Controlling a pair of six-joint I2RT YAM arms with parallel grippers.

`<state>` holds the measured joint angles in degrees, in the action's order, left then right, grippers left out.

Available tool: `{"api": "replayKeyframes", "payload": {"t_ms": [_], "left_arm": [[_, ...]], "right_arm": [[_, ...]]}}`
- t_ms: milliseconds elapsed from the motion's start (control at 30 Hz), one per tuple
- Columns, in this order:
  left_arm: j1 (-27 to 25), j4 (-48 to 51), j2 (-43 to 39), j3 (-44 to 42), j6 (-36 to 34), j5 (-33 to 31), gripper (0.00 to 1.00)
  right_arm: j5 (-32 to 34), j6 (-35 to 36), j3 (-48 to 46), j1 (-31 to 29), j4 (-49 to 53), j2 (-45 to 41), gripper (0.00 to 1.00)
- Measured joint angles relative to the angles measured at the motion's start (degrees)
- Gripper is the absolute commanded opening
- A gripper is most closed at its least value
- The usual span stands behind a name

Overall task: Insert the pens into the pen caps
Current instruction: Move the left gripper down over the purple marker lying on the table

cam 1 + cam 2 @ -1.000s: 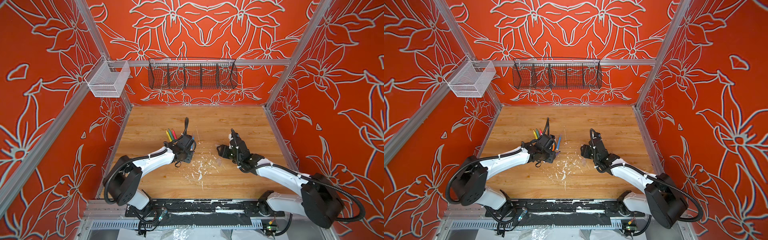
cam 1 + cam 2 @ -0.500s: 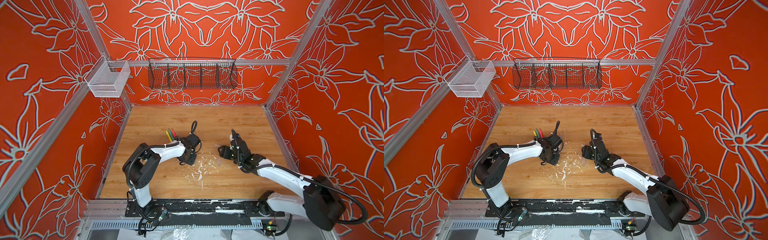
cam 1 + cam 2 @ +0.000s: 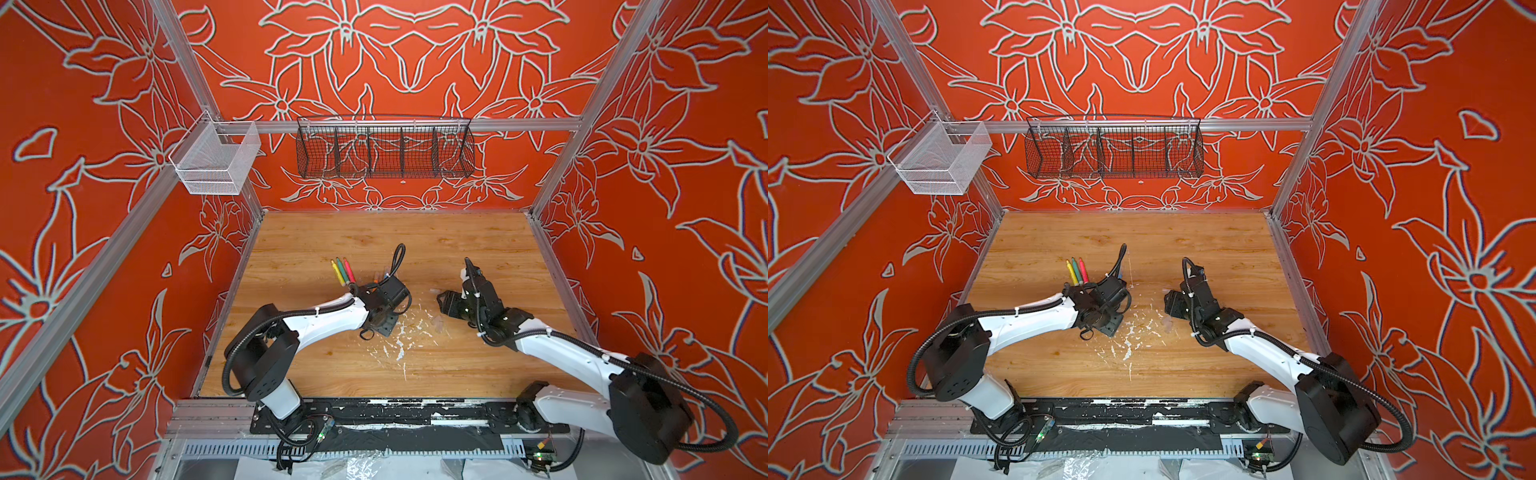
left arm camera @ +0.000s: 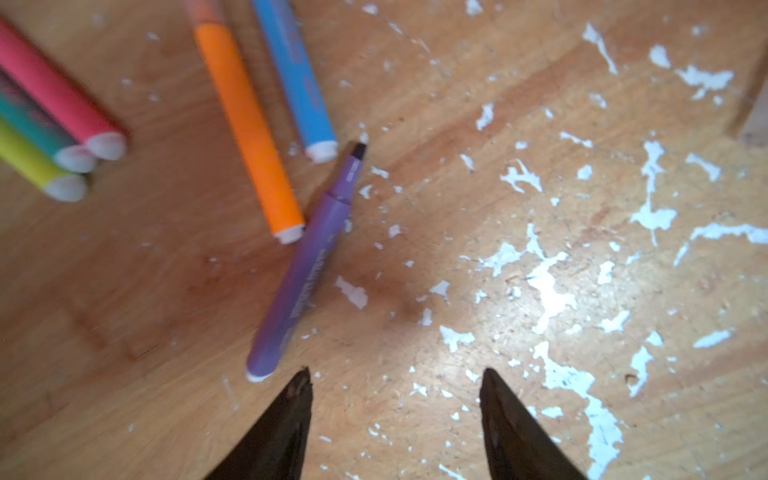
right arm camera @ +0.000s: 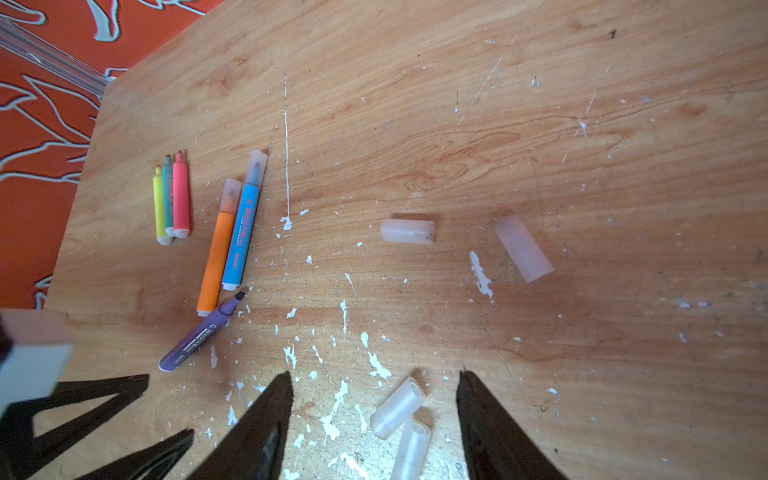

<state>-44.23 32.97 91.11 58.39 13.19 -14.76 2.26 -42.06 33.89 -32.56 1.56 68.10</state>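
Note:
I keep lowering my left gripper toward the purple pen's rear half (image 4: 280,326) and close it there, because the black tip (image 4: 359,150) points away from the fingers, ready for a cap.
In the left wrist view a purple pen (image 4: 303,266) lies uncapped on the wooden table, its white end just beside one finger of my left gripper (image 4: 397,374), which is open and empty. Beyond it lie an orange pen (image 4: 249,129) and a blue pen (image 4: 295,75), each wearing a clear cap (image 5: 230,193). Yellow, green and pink pens (image 3: 343,270) lie together, uncapped. My right gripper (image 5: 375,376) is open above the table, with two loose pen caps (image 5: 397,407) lying between its fingers. Two more caps (image 5: 407,231) (image 5: 523,248) lie farther out.
White paint flecks (image 5: 480,274) litter the table's middle. A black wire basket (image 3: 384,151) hangs on the back wall and a white mesh basket (image 3: 216,162) on the left rail. Red patterned walls and aluminium posts close in three sides.
My left arm has changed its elbow pose and its wrist has shifted slightly to the right. The right arm has hardly moved.

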Motion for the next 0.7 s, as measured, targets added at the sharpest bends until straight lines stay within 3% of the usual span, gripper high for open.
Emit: {"api": "replayKeyframes", "payload": {"t_ms": [300, 700], "left_arm": [[0.59, 1.05, 4.96, 1.77, 0.85, -7.17, 0.64], [5.03, 2.51, 13.16, 6.84, 1.42, -2.89, 0.59]], "right_arm": [[-0.02, -0.04, 0.0, 0.0, 0.35, -0.09, 0.65], [-0.07, -0.07, 0.0, 0.2, 1.25, -1.05, 0.65]]}}
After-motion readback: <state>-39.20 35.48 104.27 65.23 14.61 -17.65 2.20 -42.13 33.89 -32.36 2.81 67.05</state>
